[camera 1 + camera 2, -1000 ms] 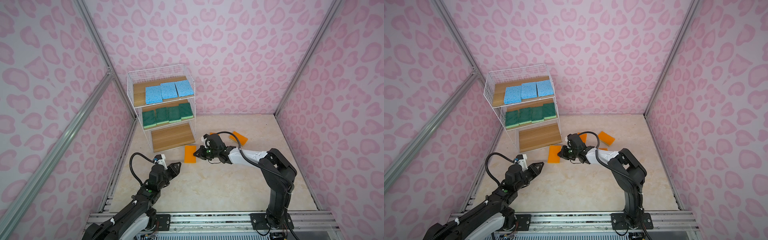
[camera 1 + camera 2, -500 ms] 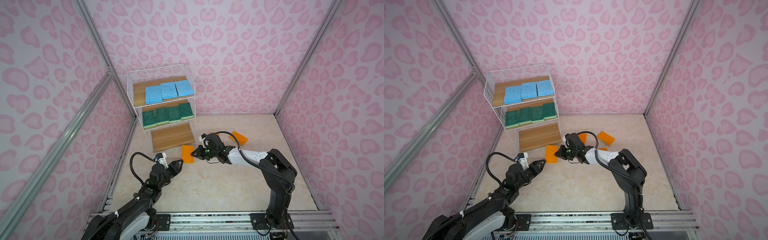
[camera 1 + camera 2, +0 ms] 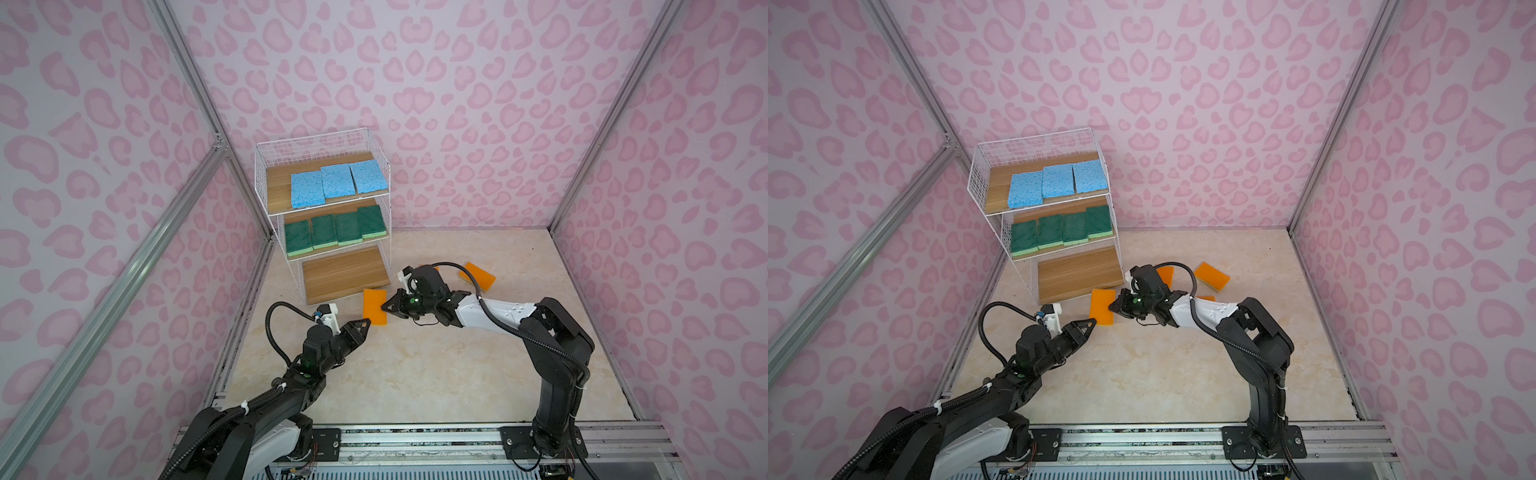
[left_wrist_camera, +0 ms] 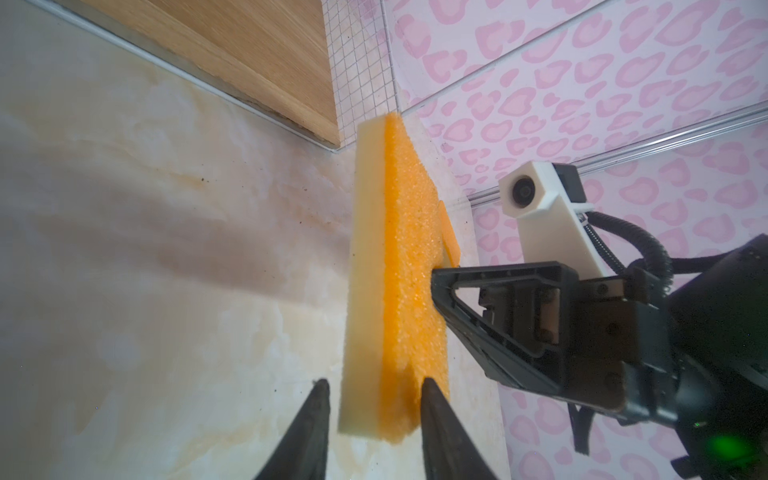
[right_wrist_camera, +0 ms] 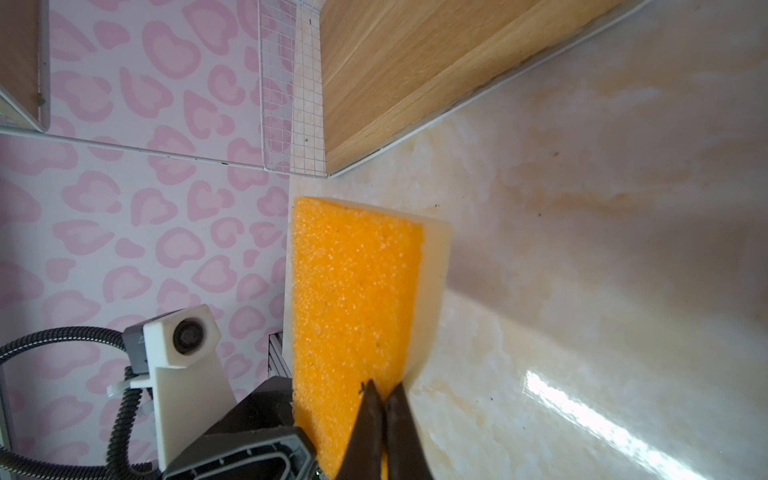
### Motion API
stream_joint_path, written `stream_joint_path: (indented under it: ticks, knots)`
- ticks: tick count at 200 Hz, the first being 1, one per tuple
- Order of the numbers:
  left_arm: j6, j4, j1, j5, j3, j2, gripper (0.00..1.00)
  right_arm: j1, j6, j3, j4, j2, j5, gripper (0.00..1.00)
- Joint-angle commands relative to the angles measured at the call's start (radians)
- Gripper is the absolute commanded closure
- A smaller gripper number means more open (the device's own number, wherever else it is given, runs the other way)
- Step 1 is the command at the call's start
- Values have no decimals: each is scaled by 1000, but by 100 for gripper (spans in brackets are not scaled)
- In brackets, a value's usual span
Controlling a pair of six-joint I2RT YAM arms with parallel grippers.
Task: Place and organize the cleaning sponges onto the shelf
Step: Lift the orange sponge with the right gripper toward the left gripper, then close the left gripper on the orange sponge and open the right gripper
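Note:
The robot's right gripper has hold of the orange sponge's long edge (image 3: 385,296), toward the shelf's wire side, so next the left gripper grips its near end (image 3: 375,321) for the bottom board.
An orange sponge (image 3: 374,305) with a yellow base is held orange face up above the floor, just before the shelf's (image 3: 345,274) bare bottom board. My left gripper (image 4: 375,380) is open and straddles the sponge's (image 4: 407,249) near end: one finger touches the orange face, the other stands a little off the yellow base. My right gripper (image 5: 383,384) is shut, with its tips pinching the sponge. Three blue sponges (image 3: 332,185) lie on the top board. Several green sponges (image 3: 332,228) fill the middle board.
Three more orange sponges lie on the floor behind my right arm: one in the open (image 3: 1212,276), one (image 3: 1166,274) and one (image 3: 1205,298) partly hidden by the arm. The shelf stands in the back left corner against the pink walls.
My right gripper has carried the orange sponge a little to the left, toward my left gripper. My left gripper has reached forward until its fingers stand on both sides of the sponge's near end.

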Motion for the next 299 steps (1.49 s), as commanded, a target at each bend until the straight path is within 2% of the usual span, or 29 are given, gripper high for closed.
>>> stream_joint_path:
  ticks: [1,33,36,54,65,77,83,119,134,146,175,207,238,299]
  knots:
    - [-20,70,0,5,6,12,62,3,-1,1,31,-7,-7,100]
    - [-24,69,0,-3,21,19,63,3,0,-2,35,-7,-9,100]
    - [-24,69,0,-2,22,20,66,3,0,-4,36,-6,-10,100]
    - [-32,76,0,-6,23,29,71,3,0,-6,37,-7,-12,100]
    - [-36,82,0,-6,23,37,77,3,0,-8,39,-6,-12,100]
    - [-41,87,0,-5,25,45,92,3,0,-12,40,-6,-12,100]
    - [-44,89,0,-4,25,47,96,3,-1,-11,40,-6,-12,100]
    - [-52,92,0,-14,25,59,97,0,-7,-6,34,-5,-12,100]
    - [-61,101,0,-28,20,66,97,-2,-10,-5,32,-2,-12,96]
    - [-66,120,0,-40,17,76,96,-7,-13,-3,33,2,-13,91]
    - [-71,191,3,-41,33,120,97,-25,-49,23,-3,12,-11,71]
    - [-72,249,6,-60,57,159,96,-55,-99,52,-63,7,1,54]
    - [-66,263,17,-77,94,201,97,-91,-110,14,-66,-34,5,51]
    - [-91,390,56,-71,195,403,96,-170,-129,-136,-51,-162,1,51]
